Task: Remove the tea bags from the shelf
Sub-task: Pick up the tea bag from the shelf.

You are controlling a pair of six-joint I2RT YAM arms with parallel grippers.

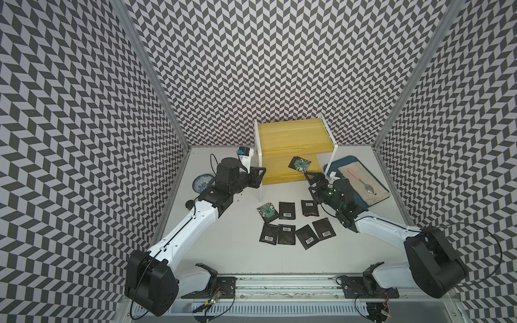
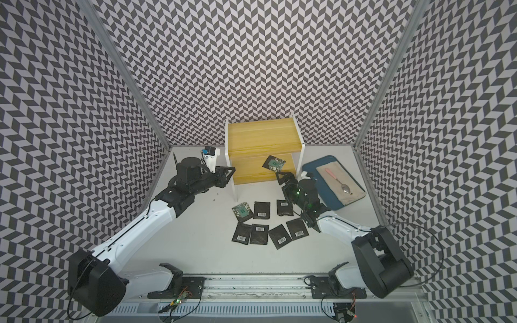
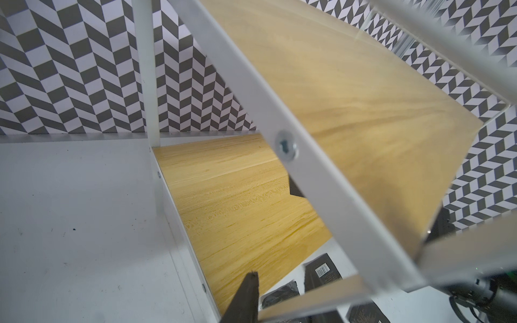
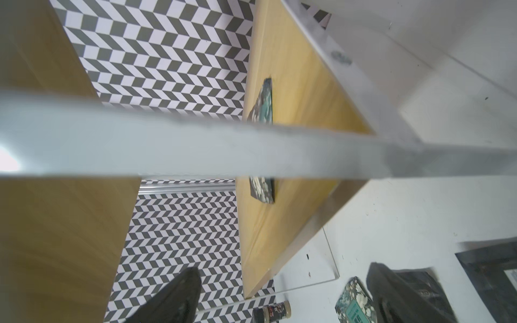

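Next, I draw out the green tea bag (image 1: 300,163) with my right gripper pinching the bag's near edge (image 1: 307,168), since it's far along the lower board from my left gripper.
The shelf (image 1: 293,139) stands at the back, with yellow boards and white legs. One green-faced tea bag (image 1: 300,163) lies on its lower board, also in the right wrist view (image 4: 264,103). Several more tea bags (image 1: 286,214), mostly black with barcode labels, lie on the table in front. My right gripper (image 1: 309,183) is open just in front of the lower board, a short way from the green bag. My left gripper (image 1: 258,175) is against the shelf's front left leg. The left wrist view shows two fingers, one on each side of a white bar.
A blue tray (image 1: 331,167) with a cloth and a spoon (image 1: 369,187) lies right of the shelf, close behind the right arm. A patterned bowl (image 1: 199,183) and a small dark jar (image 1: 246,156) stand left of the shelf. Patterned walls close in three sides.
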